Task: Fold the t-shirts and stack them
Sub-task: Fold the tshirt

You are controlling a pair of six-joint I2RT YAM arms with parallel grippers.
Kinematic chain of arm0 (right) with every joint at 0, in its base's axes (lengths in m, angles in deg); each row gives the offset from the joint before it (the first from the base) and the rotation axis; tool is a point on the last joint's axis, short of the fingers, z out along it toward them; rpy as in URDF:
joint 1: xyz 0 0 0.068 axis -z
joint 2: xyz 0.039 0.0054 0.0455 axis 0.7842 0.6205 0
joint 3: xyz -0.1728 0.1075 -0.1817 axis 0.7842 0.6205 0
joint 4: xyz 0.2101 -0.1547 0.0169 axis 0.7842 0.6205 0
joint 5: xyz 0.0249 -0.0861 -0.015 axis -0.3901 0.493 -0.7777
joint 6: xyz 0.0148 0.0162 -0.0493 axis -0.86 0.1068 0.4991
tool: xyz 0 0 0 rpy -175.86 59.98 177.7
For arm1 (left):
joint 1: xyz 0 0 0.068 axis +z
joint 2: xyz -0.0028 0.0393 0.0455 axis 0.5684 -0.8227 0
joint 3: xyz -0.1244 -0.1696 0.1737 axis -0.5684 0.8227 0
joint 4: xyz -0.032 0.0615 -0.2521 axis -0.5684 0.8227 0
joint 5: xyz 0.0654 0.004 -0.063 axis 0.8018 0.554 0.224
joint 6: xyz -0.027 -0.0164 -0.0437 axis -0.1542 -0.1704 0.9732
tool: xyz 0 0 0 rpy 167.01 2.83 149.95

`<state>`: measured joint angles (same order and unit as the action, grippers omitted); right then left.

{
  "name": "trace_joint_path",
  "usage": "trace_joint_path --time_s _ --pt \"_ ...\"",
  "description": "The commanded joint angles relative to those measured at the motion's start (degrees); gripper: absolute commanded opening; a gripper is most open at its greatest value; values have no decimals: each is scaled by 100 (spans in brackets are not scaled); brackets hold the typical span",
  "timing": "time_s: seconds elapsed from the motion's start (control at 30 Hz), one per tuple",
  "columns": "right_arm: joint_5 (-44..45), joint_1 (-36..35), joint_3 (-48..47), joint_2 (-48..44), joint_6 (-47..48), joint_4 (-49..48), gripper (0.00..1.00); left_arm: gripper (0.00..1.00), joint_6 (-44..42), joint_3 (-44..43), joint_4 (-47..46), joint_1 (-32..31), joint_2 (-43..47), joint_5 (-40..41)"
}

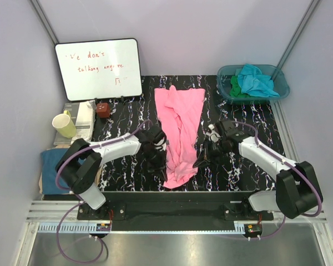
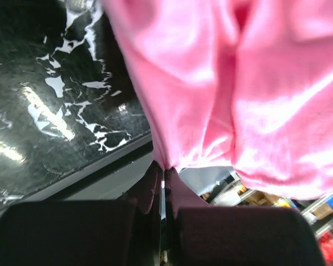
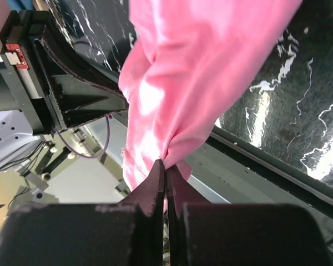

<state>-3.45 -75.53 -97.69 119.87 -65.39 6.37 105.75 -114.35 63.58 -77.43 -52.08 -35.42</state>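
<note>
I can see both grippers holding opposite sides of the pink t-shirt's near end (image 1: 178,178), so my left gripper should keep moving it toward the far half (image 1: 180,108) and let it go there.
A bright pink t-shirt (image 1: 180,127) lies crumpled lengthwise down the middle of the black marbled table (image 1: 122,119), its near end hanging by the front edge. My left gripper (image 1: 162,159) is at the shirt's left side and is shut on a pinch of pink cloth (image 2: 238,83), seen at the fingertips (image 2: 165,169) in the left wrist view. My right gripper (image 1: 198,162) is at the shirt's right side and is shut on a fold of the same shirt (image 3: 200,72), which bunches at its tips (image 3: 166,166). Turquoise (image 1: 256,80) and green (image 1: 236,88) t-shirts lie heaped in a basin.
The translucent teal basin (image 1: 282,88) stands at the back right. A whiteboard (image 1: 99,69) leans at the back left, with a small brown box (image 1: 103,110) and a yellow mug (image 1: 64,124) near it. A blue cloth (image 1: 53,160) lies off the table's left edge.
</note>
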Motion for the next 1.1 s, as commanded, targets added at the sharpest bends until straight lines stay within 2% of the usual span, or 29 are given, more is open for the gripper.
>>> trace_joint_path --time_s 0.0,0.2,0.33,0.6,1.07 --pt "512 15 -669 8 508 731 0 0 -368 -604 772 147 147 515" --pt "1216 32 -1539 421 1009 1083 0 0 -789 -1544 1159 771 -63 779" --pt "1506 103 -2041 938 1299 1154 0 0 -1150 -2710 1493 1315 -537 849" --pt "1946 410 -3490 2169 2028 1145 0 0 -1502 -4996 2030 1703 -1882 771" --pt "1928 806 -6294 4578 2460 1382 0 0 -1177 -6669 2188 2230 -3411 454"
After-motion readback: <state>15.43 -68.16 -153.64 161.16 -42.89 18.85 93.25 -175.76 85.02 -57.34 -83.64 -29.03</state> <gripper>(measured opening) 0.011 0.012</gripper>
